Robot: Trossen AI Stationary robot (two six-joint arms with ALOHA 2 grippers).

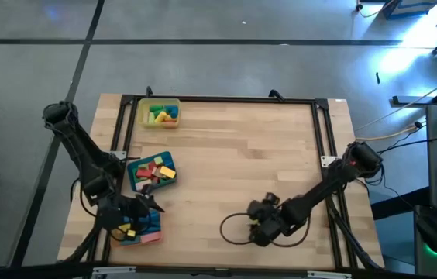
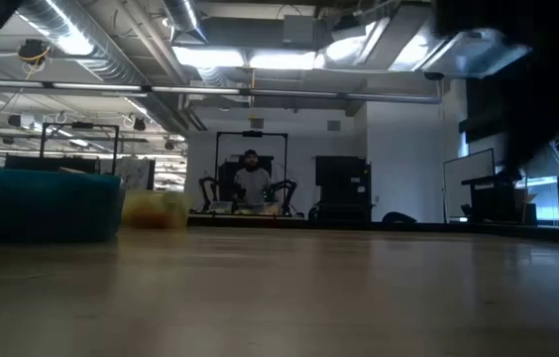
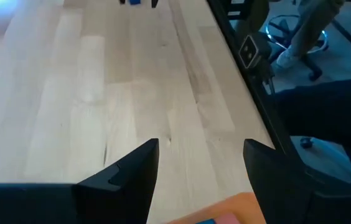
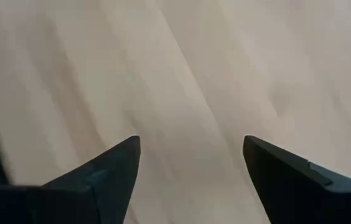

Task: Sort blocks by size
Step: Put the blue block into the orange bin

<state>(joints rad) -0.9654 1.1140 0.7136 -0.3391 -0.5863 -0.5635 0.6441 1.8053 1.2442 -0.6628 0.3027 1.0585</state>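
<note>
The blue block is next to my right gripper, far from the orange tray [image 1: 137, 233]. My right gripper should pick the blue block up and pass it to my left gripper.
All blocks but one lie in three trays at the table's left. A yellow tray [image 1: 160, 113] at the far edge holds green and orange ones. A blue tray [image 1: 151, 172] holds red, yellow and green ones. An orange tray [image 1: 139, 231] near the front holds blue, yellow and pink ones. My left gripper [image 1: 147, 204] [image 3: 200, 149] hovers open between the blue and orange trays, nothing between its fingers; the orange tray's corner [image 3: 228, 208] shows just below them. My right gripper [image 1: 257, 227] [image 4: 191, 146] is open by a small blue block on the wood near the front edge, right of centre.
A black frame [image 1: 226, 99] runs round the tabletop. A dark cable loop [image 1: 232, 232] hangs from my right gripper. The low view shows the blue tray [image 2: 42, 203] and yellow tray [image 2: 156, 210] at left, and a person [image 2: 251, 178] seated far behind.
</note>
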